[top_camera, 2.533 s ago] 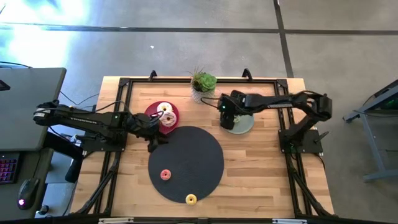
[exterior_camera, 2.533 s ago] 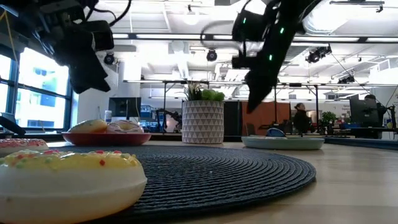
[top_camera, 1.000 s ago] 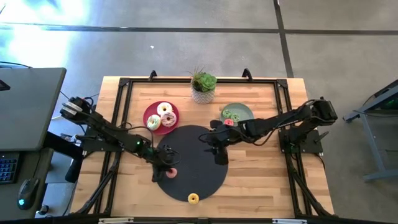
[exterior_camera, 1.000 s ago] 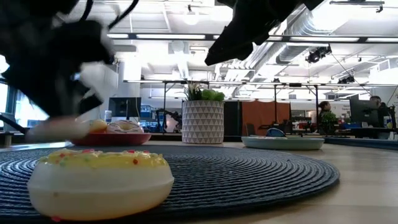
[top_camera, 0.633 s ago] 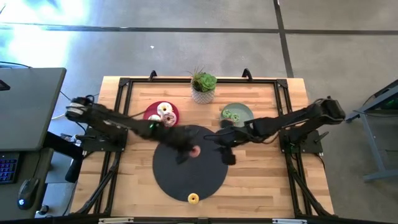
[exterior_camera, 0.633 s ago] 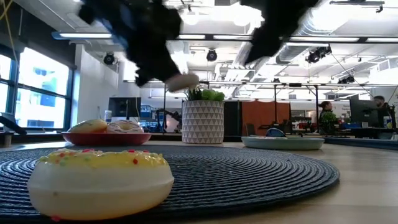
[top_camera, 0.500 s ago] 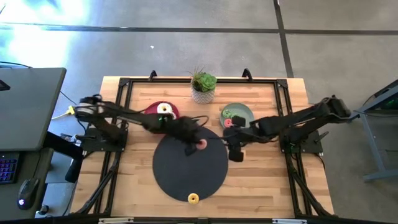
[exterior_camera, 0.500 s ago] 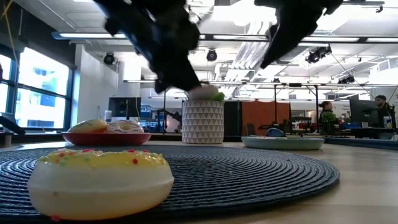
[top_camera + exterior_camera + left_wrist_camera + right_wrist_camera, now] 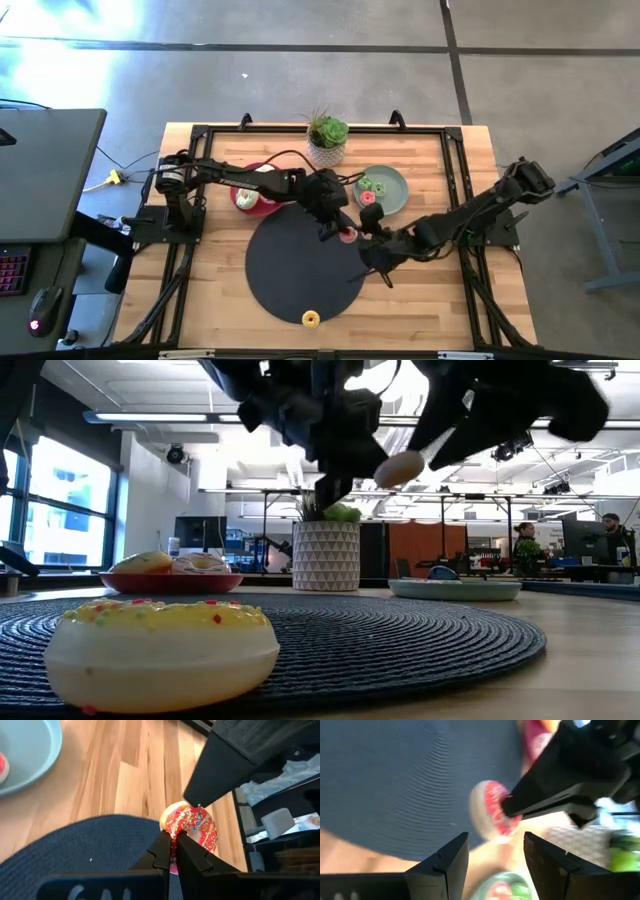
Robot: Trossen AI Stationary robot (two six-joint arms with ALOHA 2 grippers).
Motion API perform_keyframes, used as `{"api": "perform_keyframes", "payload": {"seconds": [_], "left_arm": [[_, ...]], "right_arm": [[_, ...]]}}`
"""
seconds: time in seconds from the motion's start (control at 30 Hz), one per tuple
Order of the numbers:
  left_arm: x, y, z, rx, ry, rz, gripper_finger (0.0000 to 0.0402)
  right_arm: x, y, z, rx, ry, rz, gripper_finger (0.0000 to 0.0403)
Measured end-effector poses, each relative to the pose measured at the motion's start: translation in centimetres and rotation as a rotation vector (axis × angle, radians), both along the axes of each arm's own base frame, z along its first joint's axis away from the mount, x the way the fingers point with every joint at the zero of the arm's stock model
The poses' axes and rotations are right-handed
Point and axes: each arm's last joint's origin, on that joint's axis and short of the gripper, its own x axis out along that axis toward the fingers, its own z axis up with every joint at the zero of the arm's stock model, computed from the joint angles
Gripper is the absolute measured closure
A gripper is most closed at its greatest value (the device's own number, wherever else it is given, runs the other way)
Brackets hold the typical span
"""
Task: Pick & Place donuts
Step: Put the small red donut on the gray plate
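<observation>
The red sprinkled donut is in my left gripper, short of the sage plate (image 9: 392,195). My right gripper should grab the donut's free side (image 9: 481,811) and bring the donut to the plate.
My left gripper (image 9: 338,228) is shut on a small red sprinkled donut (image 9: 192,825), held in the air over the right rim of the black round mat (image 9: 300,265). The same donut (image 9: 400,467) shows high above the table in the low view. My right gripper (image 9: 374,256) hovers open just right of and nearer than the donut (image 9: 492,815), touching nothing. A yellow donut (image 9: 310,319) lies on the mat's near edge. The red plate (image 9: 255,195) holds larger donuts. The sage plate (image 9: 388,190) holds two green donuts (image 9: 372,186) and a red donut (image 9: 367,198). My left gripper pinches the red donut's rim (image 9: 174,831) between its two fingertips, at the side of the ring nearest the wrist. The fingers slant down from the table's left. The donut is lifted clear of the mat, tilted, sticking out past the fingertips.
A potted plant (image 9: 327,135) stands at the far middle of the table, between the two plates. A black frame (image 9: 200,135) runs along the table's edges. Bare wood lies right of the mat, below the sage plate.
My left gripper has lifted the red donut off the mat's near left part and carried it up, toward the table's right and far side, nearing the sage plate. My right gripper has moved a short way, mostly toward the table's right, and risen a little, staying open.
</observation>
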Motion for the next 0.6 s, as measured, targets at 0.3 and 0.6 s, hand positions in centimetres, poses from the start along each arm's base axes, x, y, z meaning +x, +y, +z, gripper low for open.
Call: {"api": "perform_keyframes", "payload": {"seconds": [0.3, 0.6], "left_arm": [[0.29, 0.09, 0.65, 0.016, -0.02, 0.021, 0.0393], [0.29, 0.09, 0.65, 0.015, -0.019, 0.023, 0.0386]], "right_arm": [[0.31, 0.83, 0.2, -0.009, -0.027, 0.082, 0.0252], [0.41, 0.76, 0.22, -0.009, -0.025, 0.095, 0.0343]]}}
